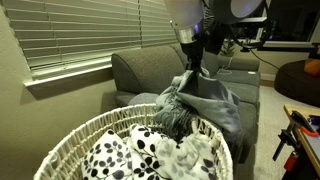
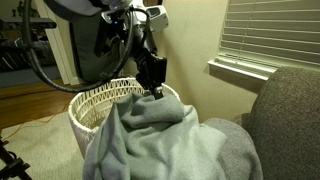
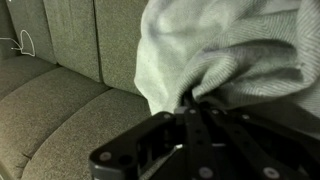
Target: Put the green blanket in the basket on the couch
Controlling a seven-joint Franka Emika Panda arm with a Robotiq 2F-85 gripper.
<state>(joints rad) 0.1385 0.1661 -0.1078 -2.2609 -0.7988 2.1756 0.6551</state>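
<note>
The green blanket's hanging folds (image 1: 217, 108) are over the couch (image 1: 240, 82) beside the basket, so the robot's gripper goes on moving the bunch of the blanket away from the basket and lets go of it over the couch.
My gripper (image 1: 193, 66) is shut on a bunch of the green blanket (image 1: 205, 100) and holds it up above the couch (image 1: 140, 68). The blanket hangs from the fingers and drapes down over the seat and toward the basket (image 1: 85, 130). In an exterior view the gripper (image 2: 155, 90) pinches the blanket (image 2: 165, 140) beside the white wicker basket (image 2: 95, 105). In the wrist view the fingers (image 3: 190, 100) close on a fold of the blanket (image 3: 230, 45) over the grey couch cushions (image 3: 60, 110).
A white cloth with black spots (image 1: 130, 158) lies inside the basket. Window blinds (image 1: 65, 30) hang behind the couch. A desk with clutter (image 1: 285, 45) stands across the floor from the couch's front.
</note>
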